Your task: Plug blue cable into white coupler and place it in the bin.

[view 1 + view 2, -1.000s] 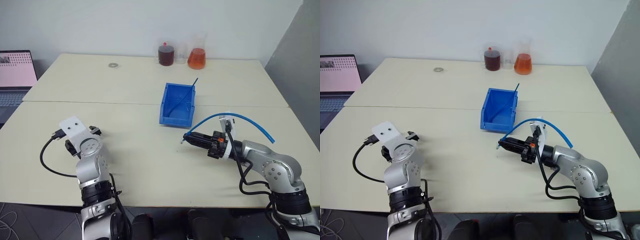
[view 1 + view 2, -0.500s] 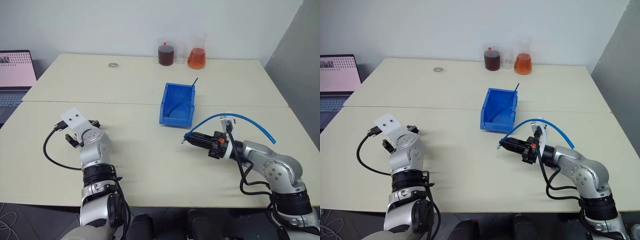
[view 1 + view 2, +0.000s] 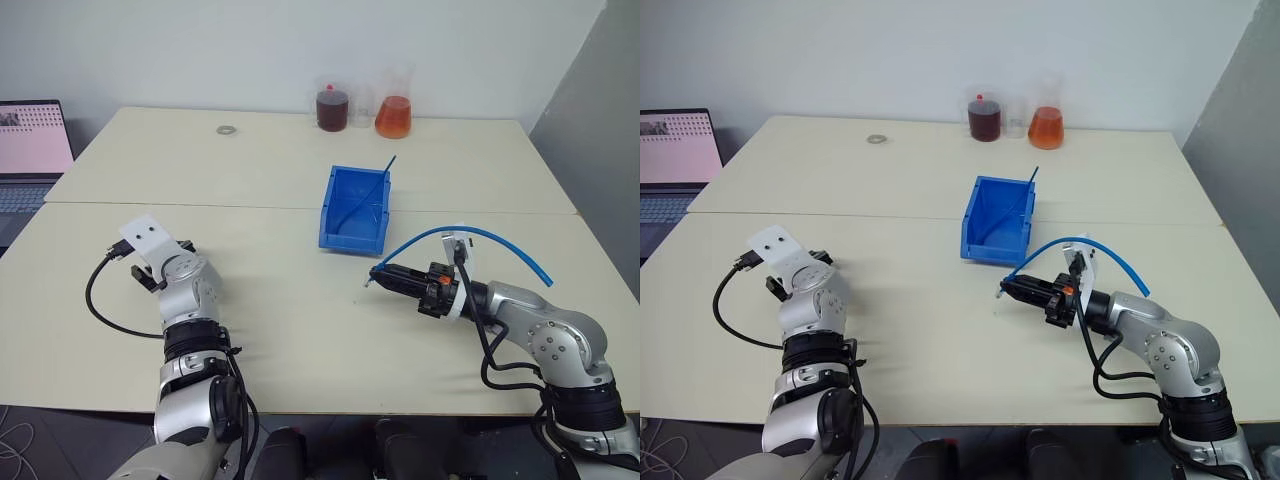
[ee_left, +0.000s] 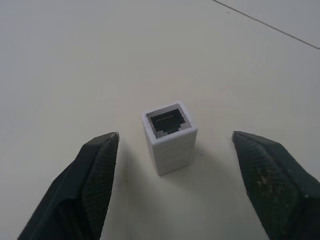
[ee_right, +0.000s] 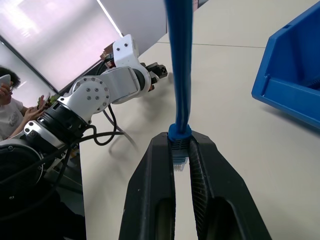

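Observation:
The dark socket has a stepped notch [image 4: 173, 130]. I therefore expect the white coupler [image 4: 171, 145] to stay on the plug and come along when I carry the light-blue cable.
The white coupler [image 4: 170, 137] stands on end on the table, its dark socket facing up. My left gripper [image 4: 175, 136] is open around it, one black finger [image 4: 97, 170] on each side with a gap to the block. The light-blue cable [image 3: 470, 233] arcs over my right arm, and my right gripper [image 3: 379, 276] is shut on its clear plug [image 5: 180, 159], held well above the table. The bright-blue bin [image 3: 354, 211] sits behind that gripper, near the table's middle, with a thin dark-blue strand [image 3: 386, 168] leaning inside it.
Two flasks, one of dark red liquid [image 3: 332, 107] and one of orange liquid [image 3: 393, 114], stand at the table's back edge. A small metal ring [image 3: 227, 129] lies at the back left. A laptop [image 3: 31, 142] sits off the left side. A person [image 5: 11, 107] sits off to the left.
My left arm has reached a little forward and to the left, keeping its height over the table. The right arm and the cable have stayed put.

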You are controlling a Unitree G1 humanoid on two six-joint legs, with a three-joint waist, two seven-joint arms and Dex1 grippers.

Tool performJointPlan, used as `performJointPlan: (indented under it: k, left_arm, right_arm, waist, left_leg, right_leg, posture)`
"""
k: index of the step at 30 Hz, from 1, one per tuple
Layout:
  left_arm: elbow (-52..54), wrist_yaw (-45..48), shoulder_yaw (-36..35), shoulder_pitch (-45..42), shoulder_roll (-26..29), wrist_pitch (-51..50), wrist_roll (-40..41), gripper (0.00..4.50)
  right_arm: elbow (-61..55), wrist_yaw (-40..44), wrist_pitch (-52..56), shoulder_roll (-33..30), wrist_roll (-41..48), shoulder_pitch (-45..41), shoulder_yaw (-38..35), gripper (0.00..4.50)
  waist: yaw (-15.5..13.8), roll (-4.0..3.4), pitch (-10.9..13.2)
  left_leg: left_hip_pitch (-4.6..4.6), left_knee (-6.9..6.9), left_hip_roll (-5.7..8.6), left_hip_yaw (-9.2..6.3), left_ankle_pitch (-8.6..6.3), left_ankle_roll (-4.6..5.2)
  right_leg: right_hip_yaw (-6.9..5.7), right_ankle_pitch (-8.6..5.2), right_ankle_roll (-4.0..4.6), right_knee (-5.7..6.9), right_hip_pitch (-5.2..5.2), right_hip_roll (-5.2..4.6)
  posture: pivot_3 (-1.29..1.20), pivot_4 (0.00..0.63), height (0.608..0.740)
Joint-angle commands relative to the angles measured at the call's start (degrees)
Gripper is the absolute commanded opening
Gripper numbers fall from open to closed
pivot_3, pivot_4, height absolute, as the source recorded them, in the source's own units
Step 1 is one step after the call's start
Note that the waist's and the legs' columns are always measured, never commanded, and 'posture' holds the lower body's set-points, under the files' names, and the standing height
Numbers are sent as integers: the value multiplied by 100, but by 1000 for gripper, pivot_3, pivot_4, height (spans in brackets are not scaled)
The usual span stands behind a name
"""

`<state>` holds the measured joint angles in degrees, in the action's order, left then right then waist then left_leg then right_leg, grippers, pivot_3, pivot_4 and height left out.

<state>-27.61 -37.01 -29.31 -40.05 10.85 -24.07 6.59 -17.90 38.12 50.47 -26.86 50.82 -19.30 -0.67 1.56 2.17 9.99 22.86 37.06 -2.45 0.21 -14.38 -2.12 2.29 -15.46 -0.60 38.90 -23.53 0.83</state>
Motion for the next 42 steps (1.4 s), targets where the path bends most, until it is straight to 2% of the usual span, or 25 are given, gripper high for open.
performJointPlan:
  k: [1, 11, 17, 22, 28, 32, 35, 39, 42]
  left_arm:
    - [60, -30, -8, -152, 108, 181, 17, 2998]
    - [161, -67, 6, -63, 103, 122, -8, 889]
    - [398, -88, -2, 128, -14, -28, 30, 822]
    - [994, 496, 189, 516, 13, -178, 128, 818]
    - [2549, 2679, 1165, 1569, 602, -781, 438, 811]
    - [3287, 4508, 1830, 2049, 1311, -1239, 970, 810]
    - [3695, 6286, 2556, 2146, 2075, -1450, 1421, 809]
    - [3985, 8460, 3582, 2144, 3080, -835, 1413, 809]
    - [3933, 9515, 4014, 2012, 3477, -615, 1444, 809]
  right_arm:
    - [-269, -52, 16, 7, 150, -34, -176, 126]
    - [-313, -128, 90, 57, 185, -29, -228, 126]
    - [-315, -133, 105, 77, 180, -42, -228, 126]
    - [-332, -153, 86, 86, 174, -43, -238, 126]
    - [-499, -248, 53, 79, 177, 85, -315, 126]
    - [-691, -294, 49, 54, 160, 299, -366, 126]
    - [-882, -263, 34, -36, 95, 476, -322, 126]
    - [-1065, -123, -73, -206, -111, 607, -133, 126]
    - [-1113, -76, -159, -261, -203, 625, -14, 126]
  waist:
    - [0, 0, 0]
    - [0, 0, 0]
    - [2, 0, 0]
    - [11, 0, 0]
    - [10, -1, 0]
    - [8, -1, 0]
    - [7, -1, 0]
    - [18, -4, 2]
    - [35, -6, 3]
  left_leg:
    - [0, 0, 0, 0, 0, 0]
    - [0, 0, 0, 0, 0, 0]
    - [-1, 0, -1, 1, 0, -1]
    - [-2, 0, -5, 2, 0, -1]
    - [-3, -3, -8, 1, 5, -13]
    - [-4, -3, -8, -1, 6, -15]
    - [-5, -3, -6, 0, 6, -14]
    - [-7, -4, -5, 4, 5, -13]
    - [-10, -8, -6, 8, 5, -12]
  right_leg:
    - [0, 1, 2, 0, 0, 0]
    - [0, 5, 8, 0, 0, 0]
    - [1, 5, 8, 0, 0, 0]
    - [2, 5, 8, 2, 0, -1]
    - [1, 8, 13, 4, -1, 0]
    - [-1, 0, 1, 5, -1, 1]
    - [-1, -1, 1, 5, -1, 1]
    - [4, -2, 1, 3, -3, 2]
    - [5, -6, 8, 2, -3, 7]
  posture:
    - [0, 150, 740]
    - [0, 150, 740]
    - [0, 150, 740]
    - [0, 150, 740]
    - [0, 150, 740]
    - [0, 150, 740]
    - [0, 150, 740]
    - [0, 150, 740]
    - [0, 150, 740]
